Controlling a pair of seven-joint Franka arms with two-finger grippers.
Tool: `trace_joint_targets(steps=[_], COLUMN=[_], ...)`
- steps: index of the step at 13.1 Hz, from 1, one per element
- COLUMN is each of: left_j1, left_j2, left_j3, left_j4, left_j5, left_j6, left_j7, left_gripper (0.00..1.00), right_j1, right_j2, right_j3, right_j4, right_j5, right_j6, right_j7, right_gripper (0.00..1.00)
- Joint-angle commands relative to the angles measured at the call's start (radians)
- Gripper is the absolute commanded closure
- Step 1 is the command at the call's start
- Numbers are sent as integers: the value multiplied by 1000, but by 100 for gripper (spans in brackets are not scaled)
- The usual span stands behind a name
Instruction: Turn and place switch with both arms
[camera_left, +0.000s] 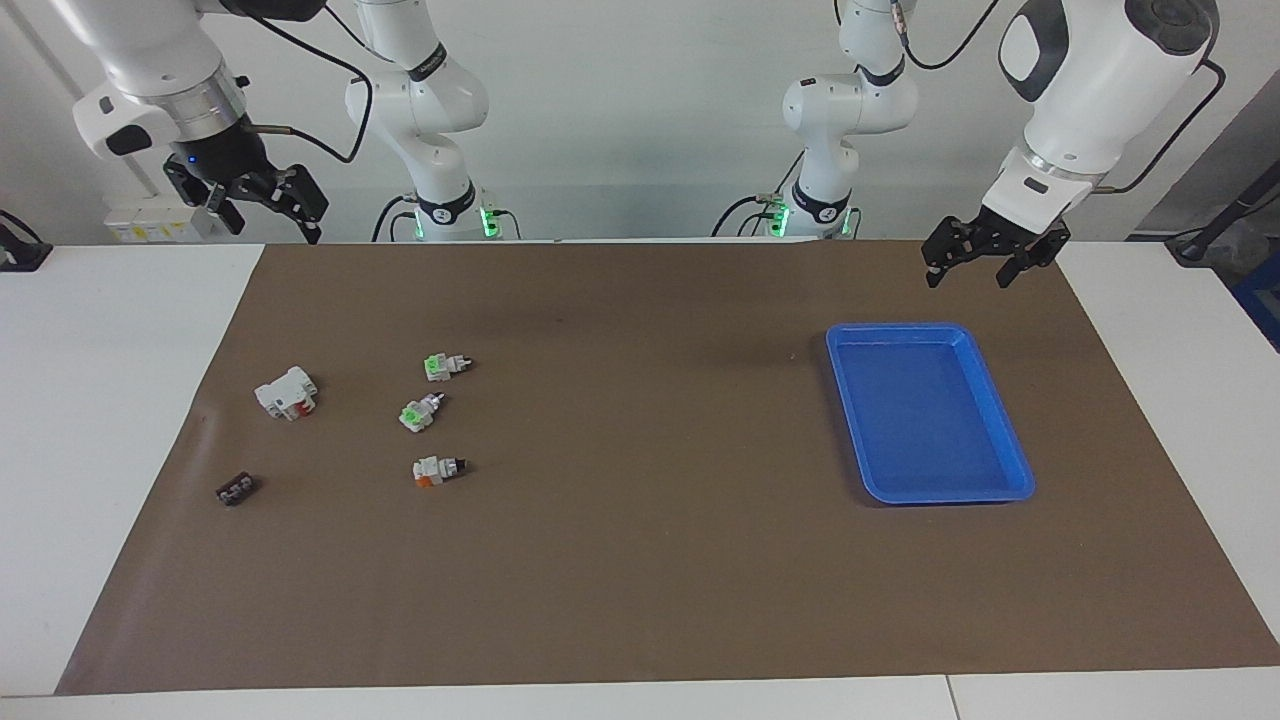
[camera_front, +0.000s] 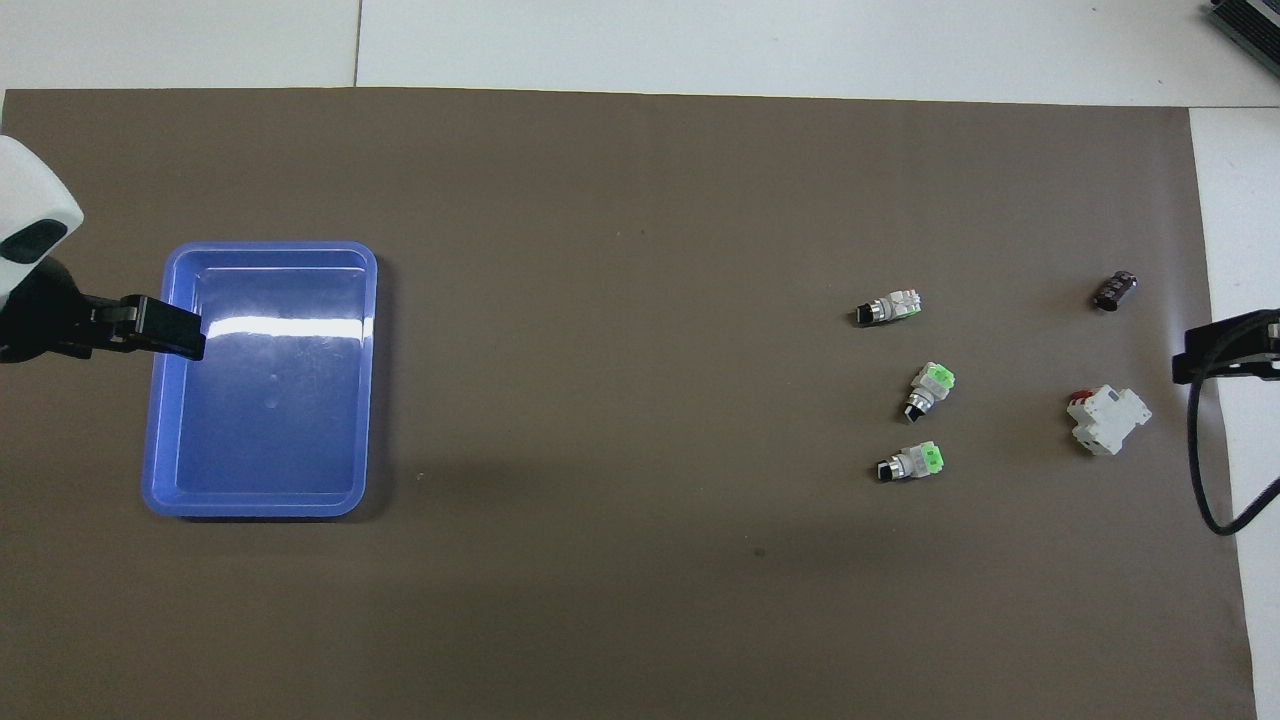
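Observation:
My gripper will turn the knob in place when it twists it, and the knob will stay attached, because the black knob tip (camera_front: 864, 314) sits in a round collar (camera_front: 881, 310).
The switch (camera_left: 437, 468), white with an orange end and a black knob tip, lies on its side on the brown mat toward the right arm's end; it is the switch (camera_front: 890, 308) farthest from the robots in its group. My right gripper (camera_left: 268, 222) hangs open and empty high over the mat's corner at that end, well apart from the switch. At the left arm's end, my left gripper (camera_left: 967, 278) is also open and empty, raised over the mat's edge by the blue tray (camera_left: 930, 328). Both arms hold still above the table.
Two white switches with green ends (camera_left: 445, 366) (camera_left: 420, 412) lie nearer to the robots than the orange one. A white block with a red part (camera_left: 286, 392) and a small black part (camera_left: 236, 489) lie beside them toward the right arm's end. The blue tray (camera_front: 270, 247) holds nothing.

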Motion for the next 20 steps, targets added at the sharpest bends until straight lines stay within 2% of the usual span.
trace_joint_targets(steps=[1, 7, 9, 11, 13, 15, 20], left_j1=[1, -1, -1, -1, -1, -1, -1], left_j2=[-19, -19, -19, -19, -19, -22, -24], left_j3=[5, 5, 5, 5, 5, 5, 5], left_j4=[-12, -12, -14, -14, -12, -12, -14], left_j5=[18, 18, 18, 18, 18, 18, 18], left_j6=[-11, -11, -11, -11, -11, -11, -11], left_j7=[4, 4, 4, 4, 4, 4, 4], left_gripper=[0, 0, 0, 0, 0, 0, 0], right_j1=[2, 1, 9, 45, 47, 90, 160], right_j2=[-9, -14, 1, 14, 88, 189, 403], right_j3=[-6, -6, -5, -3, -2, -2, 0], right_j4=[-19, -56, -86, -164, -157, -158, -181], right_j5=[8, -9, -11, -9, -6, -1, 8], right_j6=[39, 76, 146, 298, 376, 493, 732], right_j7=[46, 115, 242, 332, 389, 434, 766], right_gripper=[0, 0, 0, 0, 0, 0, 0])
